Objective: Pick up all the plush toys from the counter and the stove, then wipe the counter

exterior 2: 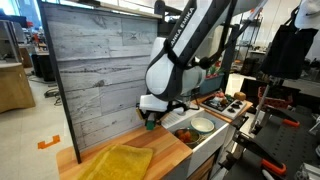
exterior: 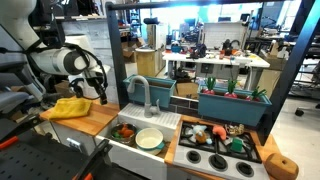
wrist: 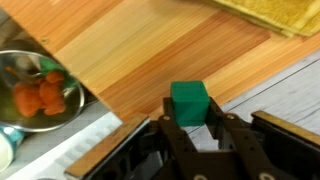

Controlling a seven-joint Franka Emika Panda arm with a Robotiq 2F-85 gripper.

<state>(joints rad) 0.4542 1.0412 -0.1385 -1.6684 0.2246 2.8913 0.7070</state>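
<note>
The green block (exterior 2: 151, 124) is clear of the counter and the white bowl (exterior: 149, 138) is empty, so the robot's gripper should keep going toward the bowl and let go above it.
My gripper (wrist: 190, 117) is shut on a green cube-shaped plush toy (wrist: 189, 101) and holds it just above the wooden counter (wrist: 130, 50). It hangs over the counter in both exterior views (exterior: 97, 86) (exterior 2: 150, 119), with the green toy (exterior 2: 150, 124) at its tips. Orange and red plush toys (wrist: 40, 95) lie in a steel bowl in the sink (exterior: 124, 131). More plush toys (exterior: 203, 133) lie on the black stove (exterior: 215, 155), with a teal one (exterior: 238, 144) among them.
A flat yellow cloth (exterior: 70, 107) (exterior 2: 120, 162) (wrist: 275, 12) lies on the counter beside the gripper. A white bowl (exterior: 149, 139) sits in the sink by the faucet (exterior: 140, 92). Teal planter boxes (exterior: 232, 103) stand behind the stove. A grey plank wall (exterior 2: 95, 65) backs the counter.
</note>
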